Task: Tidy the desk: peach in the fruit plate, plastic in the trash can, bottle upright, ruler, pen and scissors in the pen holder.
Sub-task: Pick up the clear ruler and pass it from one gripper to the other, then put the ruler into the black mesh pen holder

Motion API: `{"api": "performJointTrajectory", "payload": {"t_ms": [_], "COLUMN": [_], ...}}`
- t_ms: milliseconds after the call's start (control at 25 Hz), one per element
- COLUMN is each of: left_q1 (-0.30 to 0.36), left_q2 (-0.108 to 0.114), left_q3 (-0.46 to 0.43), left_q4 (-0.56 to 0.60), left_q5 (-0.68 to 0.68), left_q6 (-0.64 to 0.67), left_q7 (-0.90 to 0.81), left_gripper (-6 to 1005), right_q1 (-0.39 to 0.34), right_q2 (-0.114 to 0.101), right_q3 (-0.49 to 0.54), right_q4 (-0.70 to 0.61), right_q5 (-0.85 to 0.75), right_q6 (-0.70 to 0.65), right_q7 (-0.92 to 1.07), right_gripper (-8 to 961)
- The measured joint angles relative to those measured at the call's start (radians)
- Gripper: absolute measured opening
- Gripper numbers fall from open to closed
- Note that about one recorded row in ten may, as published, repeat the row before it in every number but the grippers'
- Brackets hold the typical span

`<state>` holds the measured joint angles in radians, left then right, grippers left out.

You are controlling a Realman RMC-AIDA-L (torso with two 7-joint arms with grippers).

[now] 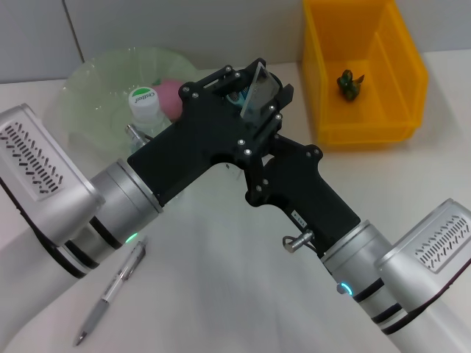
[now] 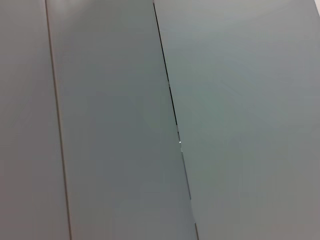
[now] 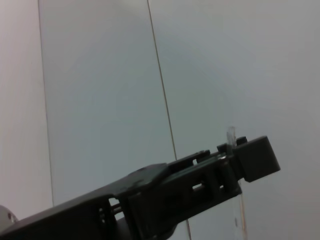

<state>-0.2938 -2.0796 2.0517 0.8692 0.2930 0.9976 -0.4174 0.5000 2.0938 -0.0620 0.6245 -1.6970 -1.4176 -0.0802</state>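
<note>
The clear ruler (image 1: pixel 261 92) is in my closed left gripper, which covers the pen holder, so it should open and retreat before my right gripper lowers the ruler in.
My left gripper (image 1: pixel 259 87) is raised over the middle of the desk, shut on a clear ruler (image 1: pixel 256 94). The right wrist view shows the same left gripper (image 3: pixel 235 165) from the side, with the ruler (image 3: pixel 231 134) poking out past it. My right arm (image 1: pixel 309 191) crosses under the left arm, which covers its gripper. A pink peach (image 1: pixel 169 95) lies in the green glass fruit plate (image 1: pixel 96 81). The white-capped bottle (image 1: pixel 143 99) stands at the plate's near side. Dark green plastic (image 1: pixel 348 83) lies in the yellow trash can (image 1: pixel 324 66). The pen (image 1: pixel 110 290) lies near the front left. Scissors and pen holder are partly in view behind the left gripper.
The left wrist view shows only grey wall panels. The white desk surface (image 1: pixel 221 279) spreads between the two arms at the front. The crossed arms hide the middle of the desk.
</note>
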Motion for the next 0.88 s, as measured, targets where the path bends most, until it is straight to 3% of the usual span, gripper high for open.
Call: {"api": "performJointTrajectory", "payload": {"t_ms": [240,520,560,680,760,800,880], "left_q1": [0.003,0.017,0.034,0.03,-0.007,-0.007,-0.033], "left_q2": [0.001,0.006,0.024,0.043,0.077,0.077,0.084], "left_q3": [-0.006,-0.023,-0.087,-0.157,-0.377,-0.377,-0.556], "left_q4": [-0.009,-0.01,-0.02,-0.046,-0.142,-0.142,-0.229], "left_q5": [-0.001,-0.001,0.046,0.141,0.479,0.479,0.721], "left_q6": [0.051,0.083,0.142,0.222,0.471,0.471,0.658], "left_q7": [-0.001,-0.024,-0.175,-0.288,-0.469,-0.469,-0.495], "left_gripper": [408,565,587,588,590,590,591], "right_q1": [-0.005,-0.02,-0.026,-0.02,0.001,0.017,0.052], "right_q2": [0.0,-0.006,-0.01,-0.012,-0.013,-0.013,-0.014], "right_q3": [0.009,0.034,0.06,0.091,0.127,0.143,0.172], "right_q4": [-0.002,-0.019,-0.045,-0.087,-0.133,-0.157,-0.198], "right_q5": [0.0,0.004,0.001,0.0,-0.002,-0.003,-0.004], "right_q6": [0.011,-0.005,-0.031,-0.057,-0.065,-0.064,-0.051], "right_q7": [0.0,0.006,0.016,0.035,0.049,0.054,0.068], "right_gripper": [10,10,9,9,9,9,9]}}
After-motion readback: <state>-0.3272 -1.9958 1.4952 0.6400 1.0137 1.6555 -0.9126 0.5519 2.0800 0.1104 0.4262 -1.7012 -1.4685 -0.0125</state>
